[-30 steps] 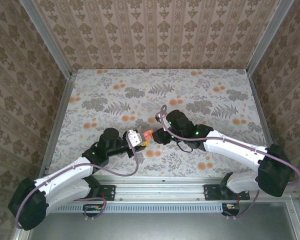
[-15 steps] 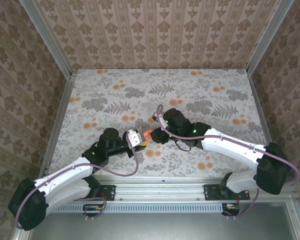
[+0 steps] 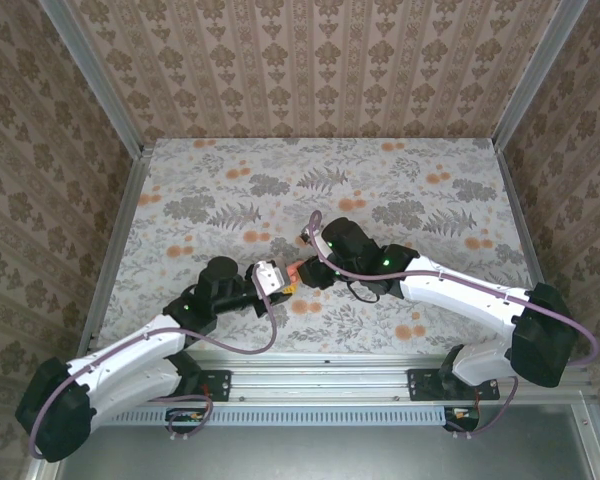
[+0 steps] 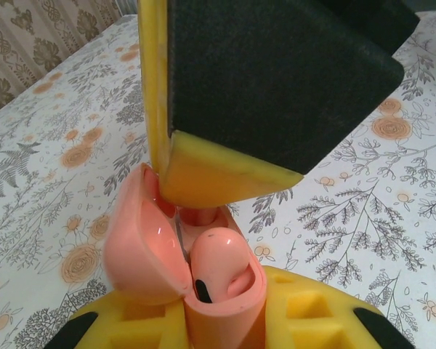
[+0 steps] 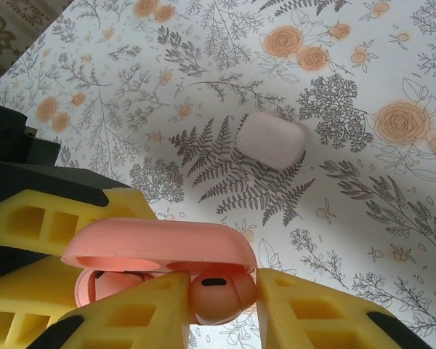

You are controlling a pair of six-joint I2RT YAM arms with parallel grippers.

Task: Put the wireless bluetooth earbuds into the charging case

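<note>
The second coral earbud's head (image 5: 219,298) sticks out of the far socket (image 4: 201,217), so next my right gripper opens, moves back and presses the head in with closed fingers.
A coral charging case (image 4: 229,309) stands with its lid (image 4: 138,247) swung open, and my left gripper (image 4: 221,331) is shut on its base. One coral earbud (image 4: 219,260) sits in the near socket. My right gripper (image 5: 221,305) is shut on a second coral earbud (image 5: 221,294), holding it just under the case's lid (image 5: 160,247) at the open mouth. In the left wrist view, one yellow finger (image 4: 218,174) of the right gripper reaches down over the far socket. From above, the left gripper (image 3: 283,279) and the right gripper (image 3: 303,267) meet at the case (image 3: 293,271) in mid-table.
A shut white case (image 5: 271,138) lies on the floral tablecloth (image 5: 363,240) beyond the right gripper. Patterned walls and metal rails (image 3: 115,250) close in the table on three sides.
The right arm has edged a little to the left, bringing its earbud closer into the case. The left arm and the case have held still.
</note>
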